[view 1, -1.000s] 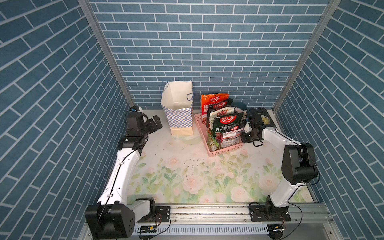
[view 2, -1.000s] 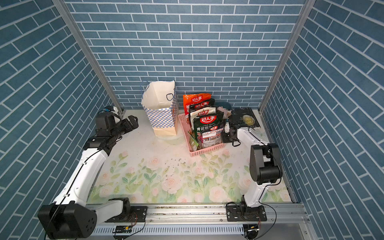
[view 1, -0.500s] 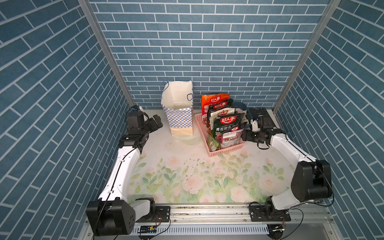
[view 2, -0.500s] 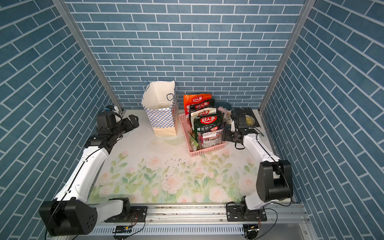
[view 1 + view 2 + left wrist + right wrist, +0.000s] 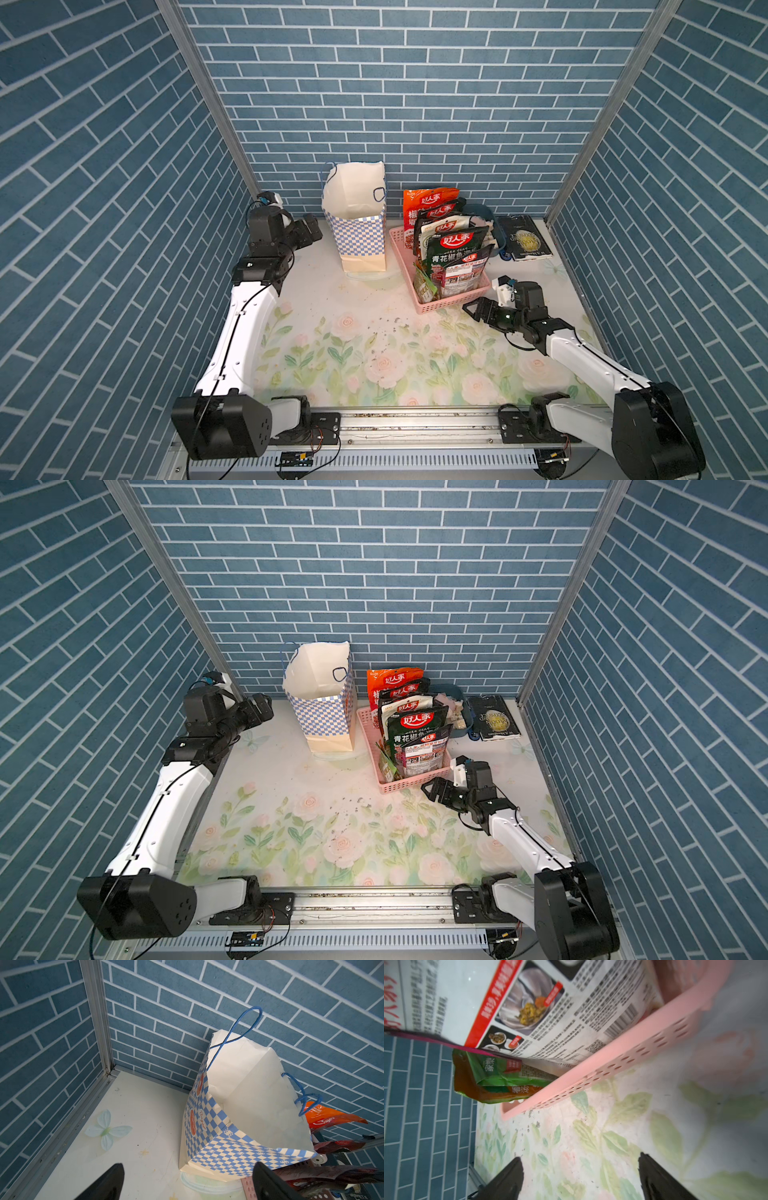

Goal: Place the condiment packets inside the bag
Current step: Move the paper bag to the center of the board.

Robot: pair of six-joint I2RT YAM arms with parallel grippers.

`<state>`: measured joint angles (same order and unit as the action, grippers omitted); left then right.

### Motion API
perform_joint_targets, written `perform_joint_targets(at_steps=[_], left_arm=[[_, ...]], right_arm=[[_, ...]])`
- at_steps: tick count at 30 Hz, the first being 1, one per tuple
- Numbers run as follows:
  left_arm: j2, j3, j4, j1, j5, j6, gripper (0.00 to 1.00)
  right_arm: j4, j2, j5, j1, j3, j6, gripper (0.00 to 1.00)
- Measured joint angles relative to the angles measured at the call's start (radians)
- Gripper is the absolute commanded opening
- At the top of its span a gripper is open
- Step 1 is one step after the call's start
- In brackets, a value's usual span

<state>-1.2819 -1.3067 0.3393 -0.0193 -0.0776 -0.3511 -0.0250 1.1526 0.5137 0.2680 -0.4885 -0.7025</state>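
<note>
The bag (image 5: 357,224) stands far back next to the wall, so my right gripper should come over to its right side, while my left gripper needs to bring the bag closer to me from its left side (image 5: 240,1020).
The bag (image 5: 359,232) stands upright and open-topped at the back, blue-and-white checkered outside, white inside (image 5: 245,1093). Several condiment packets (image 5: 453,249) stand packed in a pink basket (image 5: 453,302) just right of it: orange-red at the back, black and green in front. My left gripper (image 5: 312,232) hovers left of the bag, open and empty, its dark fingertips (image 5: 112,1182) wide apart. My right gripper (image 5: 471,311) sits low by the basket's front right corner, open and empty; its wrist view shows a packet's printed back (image 5: 571,1012) and a small green packet (image 5: 492,1072).
A black book (image 5: 524,243) lies at the back right, with a blue tub (image 5: 490,218) of pale items between it and the basket. Dark crumbs (image 5: 386,332) dot the floral mat in front of the basket. Blue brick walls close in three sides.
My right gripper has opened and drawn back from the basket's right side to its front right corner. The left arm has barely moved.
</note>
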Motion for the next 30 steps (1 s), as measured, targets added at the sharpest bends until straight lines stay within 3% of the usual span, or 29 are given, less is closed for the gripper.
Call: perform_joint_targets(at_steps=[8, 14, 20, 30], left_arm=[[-0.069, -0.051, 0.002, 0.0, -0.037, -0.007, 1.0], [-0.208, -0.22, 0.007, 0.0, -0.076, 0.023, 1.0], [-0.391, -0.442, 0.058, 0.002, -0.111, 0.019, 1.0], [-0.666, -0.688, 0.161, 0.006, -0.127, 0.034, 0.92]], right_arm=[[-0.373, 0.141, -0.018, 0.0, 0.033, -0.196, 0.84], [-0.503, 0.233, -0.024, 0.0, 0.025, -0.24, 0.82], [-0.455, 0.192, -0.056, 0.0, 0.025, -0.241, 0.82], [-0.258, -0.061, -0.132, 0.0, 0.037, -0.234, 0.82]])
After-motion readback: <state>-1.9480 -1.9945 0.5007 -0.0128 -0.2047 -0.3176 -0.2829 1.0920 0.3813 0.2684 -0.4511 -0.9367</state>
